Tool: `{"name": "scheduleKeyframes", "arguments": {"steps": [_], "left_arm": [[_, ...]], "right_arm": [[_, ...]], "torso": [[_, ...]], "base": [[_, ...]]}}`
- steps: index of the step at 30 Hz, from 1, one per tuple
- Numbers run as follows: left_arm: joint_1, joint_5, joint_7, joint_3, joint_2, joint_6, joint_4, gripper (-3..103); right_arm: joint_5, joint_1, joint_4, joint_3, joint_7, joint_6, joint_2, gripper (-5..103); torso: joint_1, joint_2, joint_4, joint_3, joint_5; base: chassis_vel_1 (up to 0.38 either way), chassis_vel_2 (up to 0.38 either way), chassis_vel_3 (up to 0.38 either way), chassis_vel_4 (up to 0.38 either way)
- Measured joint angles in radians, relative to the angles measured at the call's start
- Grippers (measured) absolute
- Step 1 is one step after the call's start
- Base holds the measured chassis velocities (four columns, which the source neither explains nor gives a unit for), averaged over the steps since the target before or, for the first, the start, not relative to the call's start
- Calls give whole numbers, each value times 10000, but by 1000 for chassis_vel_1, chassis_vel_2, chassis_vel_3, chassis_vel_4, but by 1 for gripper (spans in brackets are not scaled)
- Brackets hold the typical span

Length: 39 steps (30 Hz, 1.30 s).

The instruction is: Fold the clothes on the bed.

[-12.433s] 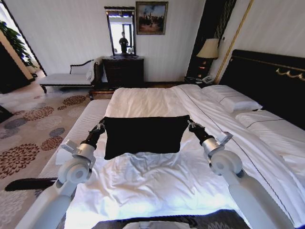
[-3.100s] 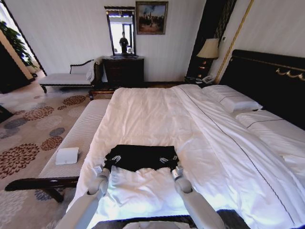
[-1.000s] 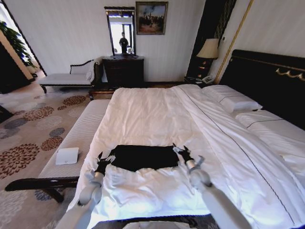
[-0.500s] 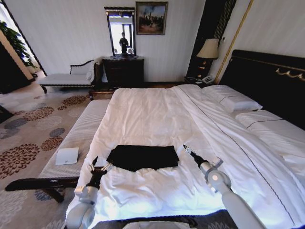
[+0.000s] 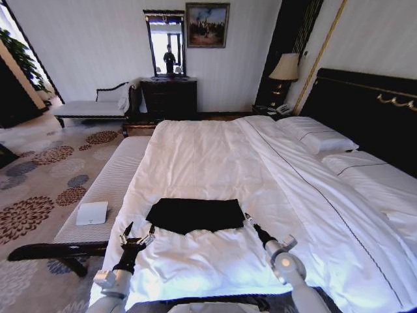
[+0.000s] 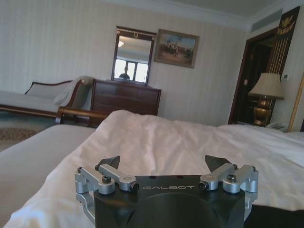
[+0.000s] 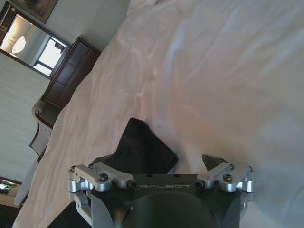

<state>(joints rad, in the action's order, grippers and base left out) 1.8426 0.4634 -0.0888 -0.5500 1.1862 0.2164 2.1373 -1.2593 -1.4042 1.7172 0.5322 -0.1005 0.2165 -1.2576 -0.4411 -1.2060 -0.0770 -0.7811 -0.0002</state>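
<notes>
The shirt lies as a long, thin strip [image 5: 194, 216], so its layers should bend together and settle into a compact flat block when I fold the shirt's end [image 5: 234, 214] over.
The clothes [image 5: 195, 214], a black T-shirt, lie folded into a flat rectangle on the near part of the bed [image 5: 215, 156], lettering hidden. My left gripper [image 5: 139, 232] hovers open just off the shirt's near-left corner, by the bed's left edge. My right gripper [image 5: 249, 222] is open at the shirt's near-right corner, holding nothing. In the left wrist view the left gripper [image 6: 164, 164] faces across the white duvet [image 6: 156, 137] with its fingers spread. Seen from the right wrist, the right gripper [image 7: 159, 162] is spread just short of the shirt's edge [image 7: 142, 142].
A white striped bench [image 5: 107, 182] runs along the bed's left side with a small white box [image 5: 91, 212] on it. Pillows [image 5: 319, 138] and the dark headboard [image 5: 371, 111] are to the right. A dresser [image 5: 169, 96] and chaise [image 5: 91, 107] stand at the far wall.
The shirt, held up spread between both grippers at first, now lies folded on the duvet and released. Both arms have since drawn back toward me and sunk lower.
</notes>
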Motion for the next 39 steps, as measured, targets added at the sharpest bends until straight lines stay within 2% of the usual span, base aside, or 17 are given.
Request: {"name": "scheduleKeyframes", "arguments": {"steps": [8,10,14,23,38,39], "left_arm": [[-721,55,-366,-3,-263,-282,395,100],[-1228,355,-639,-96,-517,-545,636,100],[-1498,824,-916,-284,-797,-917,1098,100],[-1058,1159,-922,-542,-773,-1215,1651,100],[-1021,1172,-878,-546,-752,-1227,1644,100],[-1020,1171,-876,-545,-751,-1227,1641,100]], "right_arm": [[35,230,-146,-366,8,23,-252,100],[61,385,-286,-521,9,28,-401,100],[65,598,-505,-678,8,28,-577,100],[175,964,-944,-842,6,-3,-894,100],[213,1339,-1527,-677,33,-90,-1240,102],[212,1368,-1574,-654,36,-105,-1268,98]], "torso": [[-1,1,0,-2,0],[-2,1,-2,-2,-1],[-3,2,-2,-2,0],[-2,2,0,-1,0],[-2,1,-1,-1,1],[-2,1,-2,-1,0]], "base": [[0,0,0,0],[0,0,0,0],[0,0,0,0],[0,0,0,0],[0,0,0,0],[0,0,0,0]]}}
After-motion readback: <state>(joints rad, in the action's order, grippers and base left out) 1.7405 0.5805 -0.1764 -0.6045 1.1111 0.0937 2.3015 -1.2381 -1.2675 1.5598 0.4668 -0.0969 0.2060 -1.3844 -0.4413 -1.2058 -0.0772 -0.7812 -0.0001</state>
